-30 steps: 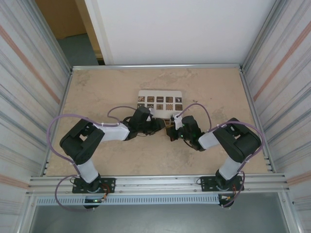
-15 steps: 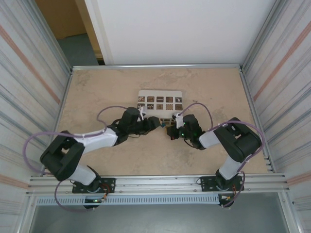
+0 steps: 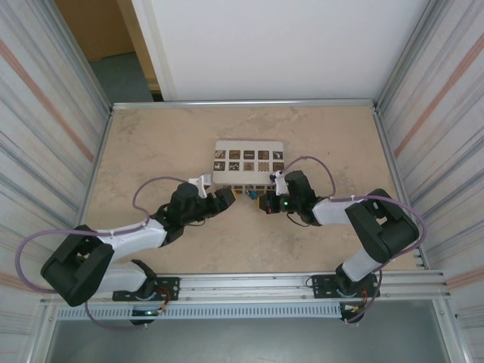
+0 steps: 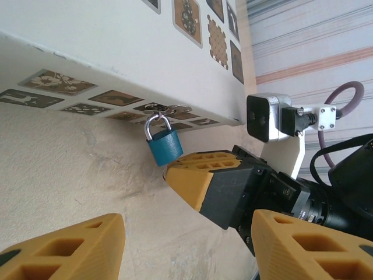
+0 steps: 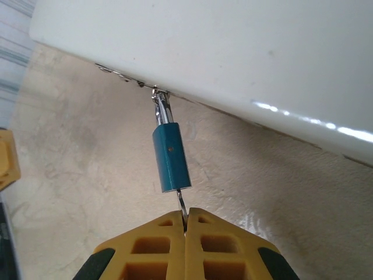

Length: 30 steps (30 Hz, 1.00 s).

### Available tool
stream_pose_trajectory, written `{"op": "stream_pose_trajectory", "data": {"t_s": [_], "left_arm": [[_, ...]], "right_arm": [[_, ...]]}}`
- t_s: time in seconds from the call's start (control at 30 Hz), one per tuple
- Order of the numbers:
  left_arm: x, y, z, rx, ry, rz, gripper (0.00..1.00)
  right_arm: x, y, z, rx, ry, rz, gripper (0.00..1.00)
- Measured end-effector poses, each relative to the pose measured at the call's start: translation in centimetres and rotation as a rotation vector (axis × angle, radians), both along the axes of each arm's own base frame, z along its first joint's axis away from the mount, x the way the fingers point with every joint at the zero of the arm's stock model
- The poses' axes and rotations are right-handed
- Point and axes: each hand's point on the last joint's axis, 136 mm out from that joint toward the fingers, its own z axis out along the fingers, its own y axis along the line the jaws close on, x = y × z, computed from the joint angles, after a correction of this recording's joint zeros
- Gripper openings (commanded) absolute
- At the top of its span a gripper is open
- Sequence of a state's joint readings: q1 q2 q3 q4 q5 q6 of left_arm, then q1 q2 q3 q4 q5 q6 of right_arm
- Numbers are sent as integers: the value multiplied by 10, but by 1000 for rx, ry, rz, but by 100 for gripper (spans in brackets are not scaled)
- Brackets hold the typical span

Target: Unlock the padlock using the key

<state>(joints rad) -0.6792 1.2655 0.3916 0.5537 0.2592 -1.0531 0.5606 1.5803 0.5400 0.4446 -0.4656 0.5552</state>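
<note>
Next, my left gripper clamps the padlock's body (image 4: 165, 147) to keep it still before my right gripper turns the key, because the blue padlock hangs loose from the hasp (image 4: 158, 116).
A small blue padlock (image 5: 171, 157) hangs by its silver shackle from a hasp on the front edge of a white box (image 3: 249, 144). The key (image 5: 183, 205) is pushed into the padlock's underside, and my right gripper (image 5: 186, 220) is shut on its bow. In the left wrist view the padlock (image 4: 164, 146) sits just above the right gripper's yellow fingers (image 4: 201, 178). My left gripper (image 4: 186, 233) is open and holds nothing, standing back from the padlock to its left. From above, the left gripper (image 3: 217, 200) and right gripper (image 3: 265, 202) flank the padlock (image 3: 251, 194).
The white box has rows of brown picture tiles (image 3: 249, 159) on its top. Striped walls (image 3: 45, 136) close in both sides of the beige tabletop (image 3: 249, 242). The right arm's wrist camera (image 4: 271, 116) and purple cable (image 4: 344, 99) lie close behind its fingers.
My left arm has drawn back to the left and toward the near edge, away from the padlock, and its jaws have opened. The right gripper has stayed on the key.
</note>
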Motion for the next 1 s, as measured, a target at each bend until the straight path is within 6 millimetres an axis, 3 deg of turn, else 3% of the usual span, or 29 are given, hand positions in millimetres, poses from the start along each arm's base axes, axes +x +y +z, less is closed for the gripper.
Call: {"op": "stream_pose_trajectory", "data": {"t_s": [0.3, 0.67, 1.0], "left_arm": [[-8, -6, 0, -63, -3, 29, 57], [-12, -17, -20, -109, 84, 78, 55], [-3, -25, -44, -159, 149, 112, 53]], "right_arm": [[-12, 0, 8, 50, 146, -46, 0], [-17, -1, 15, 102, 269, -129, 0], [-19, -1, 16, 109, 302, -166, 0]]}}
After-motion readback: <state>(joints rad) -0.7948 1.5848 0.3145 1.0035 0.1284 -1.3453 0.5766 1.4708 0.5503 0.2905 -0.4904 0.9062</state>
